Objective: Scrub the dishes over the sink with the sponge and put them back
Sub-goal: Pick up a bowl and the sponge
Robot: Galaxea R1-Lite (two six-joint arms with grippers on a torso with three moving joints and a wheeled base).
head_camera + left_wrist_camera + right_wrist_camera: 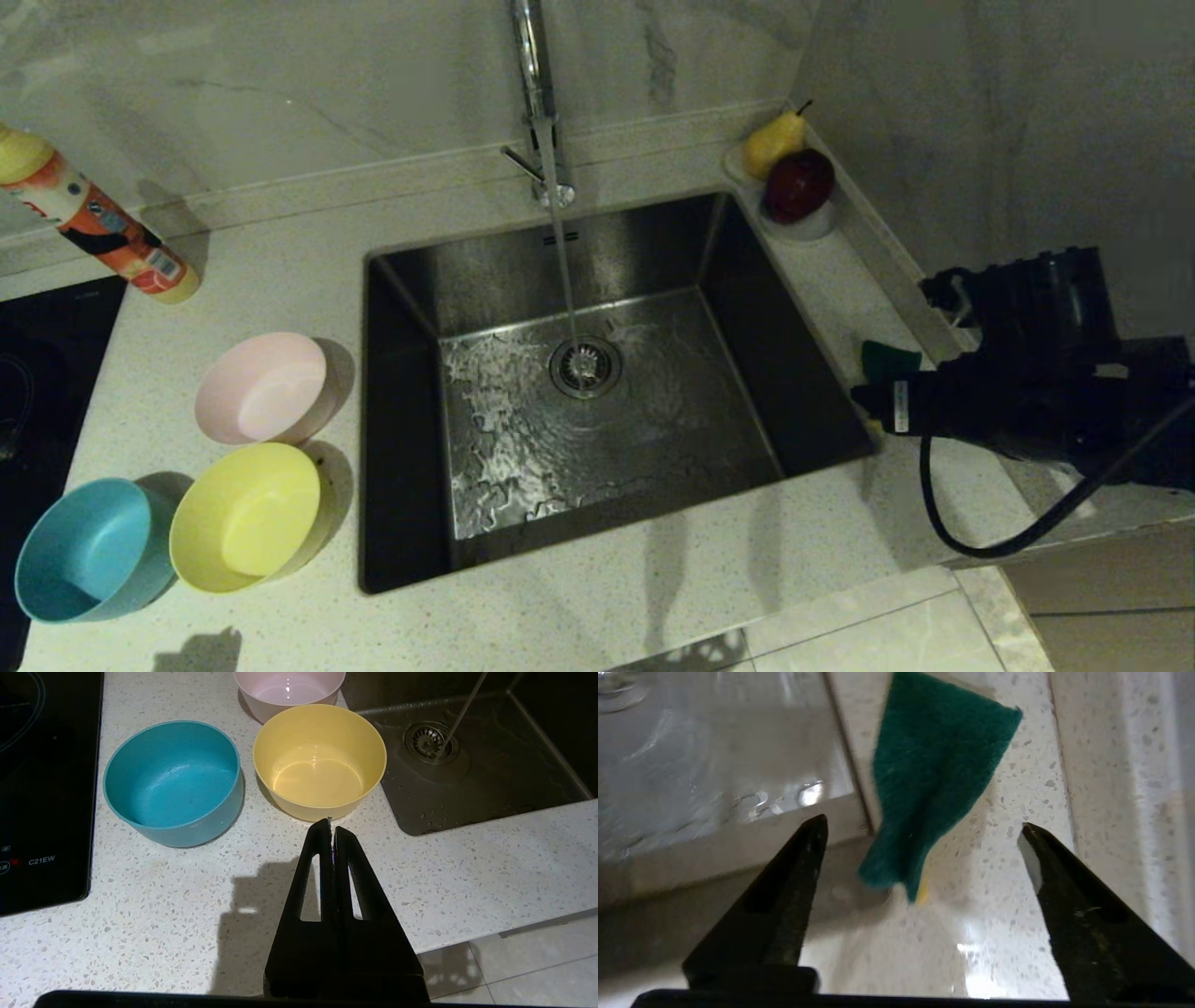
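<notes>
The sponge's narrow end (897, 863) is between my right gripper's open fingers, so I keep moving in until they are on either side of its creased middle (928, 801) and then close them.
Three bowls stand on the counter left of the sink (672, 401): pink (263, 387), yellow (247, 516) and blue (89, 551). The sponge (887, 359), green face up, lies on the narrow counter strip by the sink's right rim. My right gripper (868, 397) hovers just over it. In the right wrist view the gripper (923, 823) is open, its fingers wide to either side of the sponge (938, 765) and not touching it. My left gripper (331, 823) is shut and empty, parked above the counter just in front of the yellow bowl (320, 760) and blue bowl (173, 781).
Water runs from the chrome faucet (537, 103) onto the drain strainer (584, 366). A white dish with a pear and an apple (794, 177) sits at the back right corner. An orange spray bottle (93, 219) stands at the back left, beside the black cooktop (37, 373).
</notes>
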